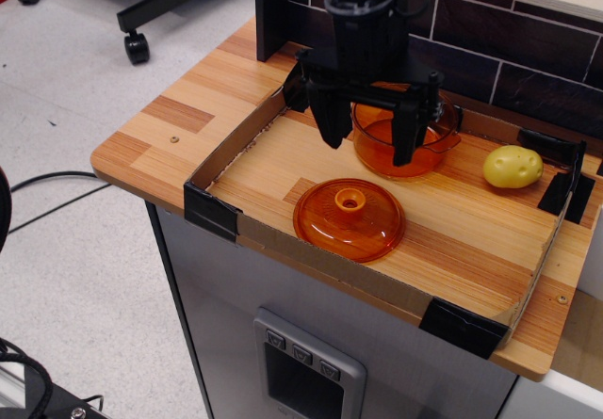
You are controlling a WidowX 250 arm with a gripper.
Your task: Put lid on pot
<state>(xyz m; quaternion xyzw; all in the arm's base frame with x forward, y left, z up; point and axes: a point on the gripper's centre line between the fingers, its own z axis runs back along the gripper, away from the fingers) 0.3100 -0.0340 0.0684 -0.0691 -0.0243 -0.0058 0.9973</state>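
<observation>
The orange lid [350, 219] seems about the same width as the pot's round rim [450, 135], so the lid will come to rest there and cover the pot's opening when I lower it.
The orange lid [350, 219] lies flat, knob up, on the wooden board near its front edge. The orange pot [403, 141] stands upright behind it, partly hidden by my gripper. My black gripper [368, 144] hangs with its fingers pointing down, open and empty, in front of the pot and above the far edge of the lid. Its left finger [332, 122] and right finger [406, 136] are wide apart and touch nothing.
A yellow potato [513, 167] lies at the right of the board. A low cardboard rim [236, 141] with black taped corners surrounds the board. A dark tiled wall [509, 52] stands behind. The counter edge drops to the floor on the left.
</observation>
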